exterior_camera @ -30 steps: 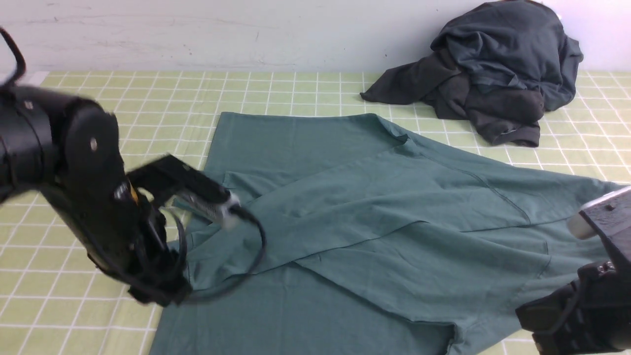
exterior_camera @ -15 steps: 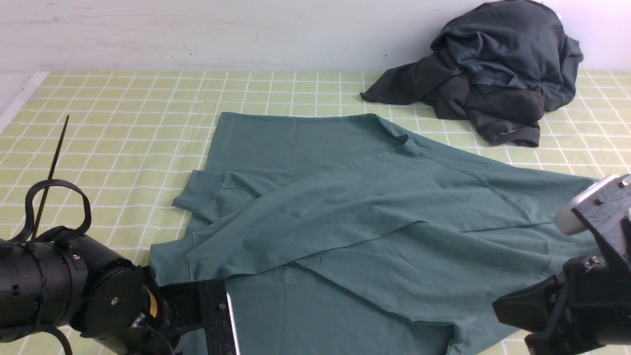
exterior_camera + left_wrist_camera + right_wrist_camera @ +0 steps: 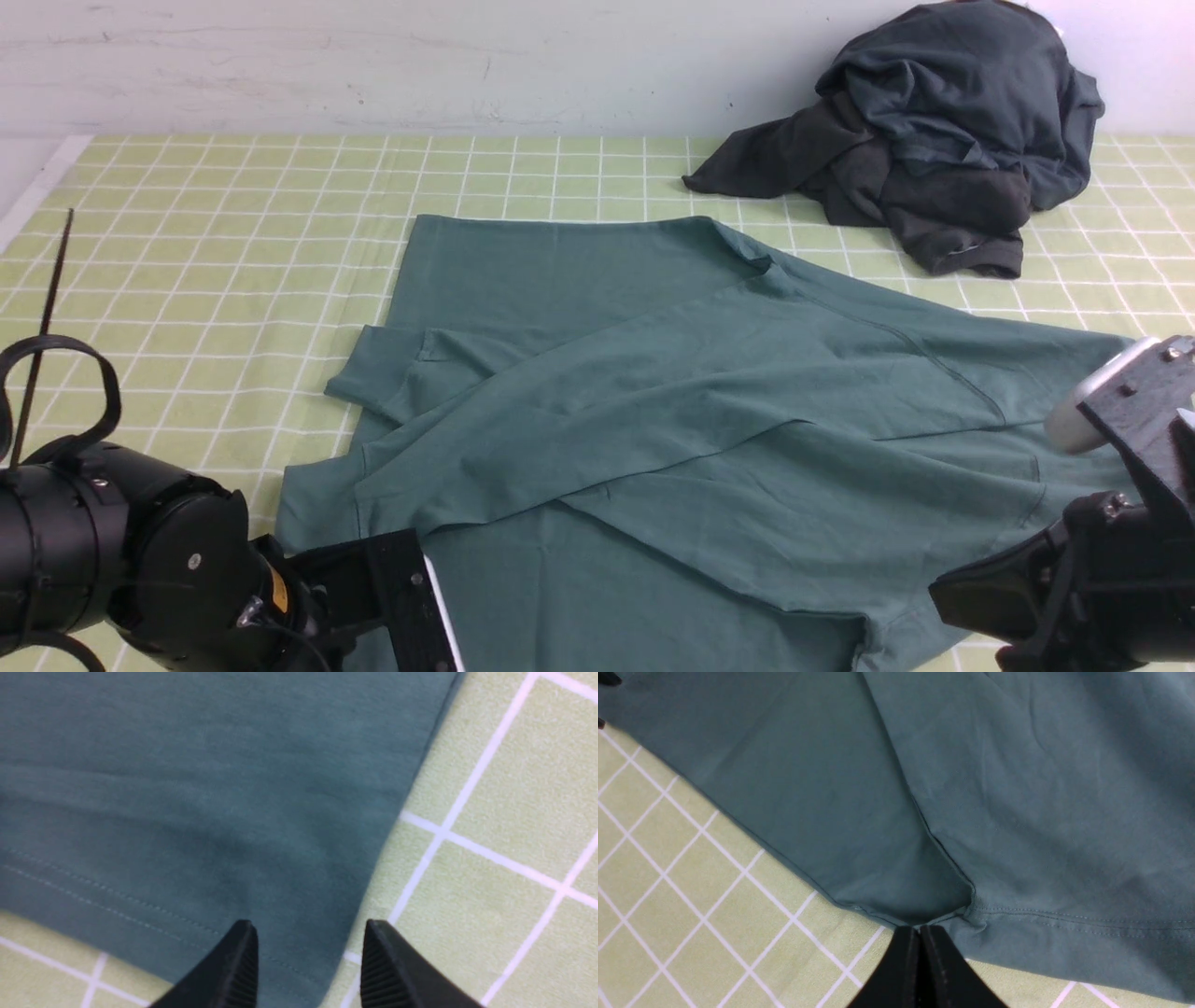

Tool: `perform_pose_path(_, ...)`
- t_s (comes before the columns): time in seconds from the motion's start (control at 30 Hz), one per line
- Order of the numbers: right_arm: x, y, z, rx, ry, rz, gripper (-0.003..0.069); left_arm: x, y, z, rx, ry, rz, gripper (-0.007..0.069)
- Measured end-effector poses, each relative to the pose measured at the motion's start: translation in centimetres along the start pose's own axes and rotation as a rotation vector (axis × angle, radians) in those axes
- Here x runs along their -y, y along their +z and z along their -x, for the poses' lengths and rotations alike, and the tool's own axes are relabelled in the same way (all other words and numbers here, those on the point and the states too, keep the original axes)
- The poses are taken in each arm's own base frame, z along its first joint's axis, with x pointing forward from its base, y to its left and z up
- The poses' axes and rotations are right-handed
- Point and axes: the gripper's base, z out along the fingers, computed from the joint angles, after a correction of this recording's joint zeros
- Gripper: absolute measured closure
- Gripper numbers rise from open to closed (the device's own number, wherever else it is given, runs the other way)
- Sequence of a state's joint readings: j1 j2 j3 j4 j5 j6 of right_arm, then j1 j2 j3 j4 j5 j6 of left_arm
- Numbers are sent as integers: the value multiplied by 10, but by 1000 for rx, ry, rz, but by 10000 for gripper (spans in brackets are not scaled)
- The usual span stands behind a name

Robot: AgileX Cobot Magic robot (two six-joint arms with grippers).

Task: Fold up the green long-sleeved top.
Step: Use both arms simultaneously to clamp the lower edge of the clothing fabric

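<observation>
My gripper will fold the top's near side over while a sleeve end juts past the hem, so that sleeve end should keep sticking out.
The green long-sleeved top lies flat on the checked cloth with both sleeves crossed over its body. In the left wrist view my left gripper stands open. Its two black fingertips straddle the hem corner of the top, and a gap shows between them. In the right wrist view my right gripper is shut, and the puckered hem of the top runs into its tips. Both arms sit low at the near edge in the front view.
A heap of dark charcoal garments lies at the far right against the wall. The yellow-green checked tablecloth covers the table. My left arm and right arm stand at the near corners.
My left arm has swung from above the left sleeve down to the near-left hem corner. The right arm has crept slightly to the left.
</observation>
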State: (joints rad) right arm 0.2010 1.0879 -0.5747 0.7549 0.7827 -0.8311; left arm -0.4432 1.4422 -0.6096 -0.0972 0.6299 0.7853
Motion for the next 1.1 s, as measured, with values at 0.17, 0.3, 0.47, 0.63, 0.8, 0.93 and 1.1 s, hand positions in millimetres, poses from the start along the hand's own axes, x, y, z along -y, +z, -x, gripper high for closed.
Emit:
perform_pose_path(0.17, 0, 0, 0, 2, 2, 2, 671, 0, 3, 0, -8, -1, -7, 348)
perform_pose_path(0.3, 0, 0, 0, 3, 3, 3, 671, -1, 14, 0, -36, -2, -28, 390)
perform_pose_path(0.47, -1, 0, 0, 2, -5, 15, 671, -4, 16, 4, -38, -9, -25, 518)
perform_pose_path(0.63, -4, 0, 1, 10, -33, 43, 671, -3, -1, 14, -11, -67, -11, 617)
perform_pose_path(0.8, -11, -5, 8, 32, -145, 103, 671, -2, -35, 18, 60, -135, 32, 625)
perform_pose_path(0.93, -11, -15, 24, 122, -275, 64, 671, 2, -46, 13, 54, -148, 29, 625)
perform_pose_path(1.1, 14, -9, 35, 125, -540, -180, 631, 5, -47, 12, 49, -161, 8, 627)
